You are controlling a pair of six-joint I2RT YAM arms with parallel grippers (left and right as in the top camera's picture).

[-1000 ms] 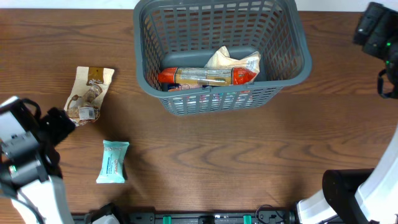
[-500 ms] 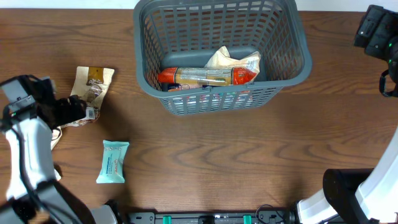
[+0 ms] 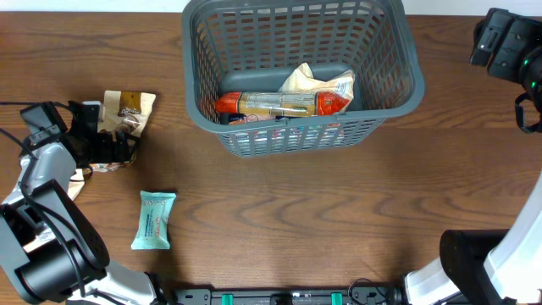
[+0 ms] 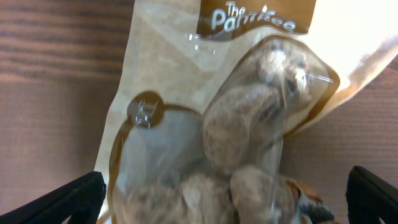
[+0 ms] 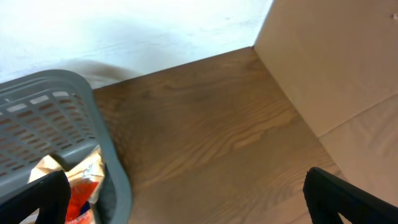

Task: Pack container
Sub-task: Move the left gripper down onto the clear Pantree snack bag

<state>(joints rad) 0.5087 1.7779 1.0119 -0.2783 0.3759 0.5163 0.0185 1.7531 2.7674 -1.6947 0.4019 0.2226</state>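
The beige-brown snack packet's wide, lumpy near end (image 4: 208,196) is between my left gripper's fingers, so next my left gripper stays low, shifts a little outward and pinches the raised lump (image 4: 239,121) nearer to the printed name.
The container, a dark grey lattice basket (image 3: 398,51), stands at the table's far centre; its corner shows in the right wrist view (image 5: 74,106). In it lie a red-orange packet (image 3: 279,103) and a beige packet (image 3: 318,82). A beige-brown snack packet (image 3: 131,108) lies flat at the left. My left gripper (image 3: 108,135) is open over its near end; the packet (image 4: 236,118) fills the wrist view, with one black fingertip (image 4: 68,199) on each side. My right gripper (image 3: 495,38) is open and empty, high at the basket's right (image 5: 193,205).
A teal snack packet (image 3: 154,219) lies on the wooden table toward the front left. A cardboard panel (image 5: 336,68) borders the table on the right. A white wall (image 5: 137,25) runs behind the basket.
My left gripper has swung from the front left toward the far side and onto the beige-brown packet's near end. My right gripper has shifted slightly left.
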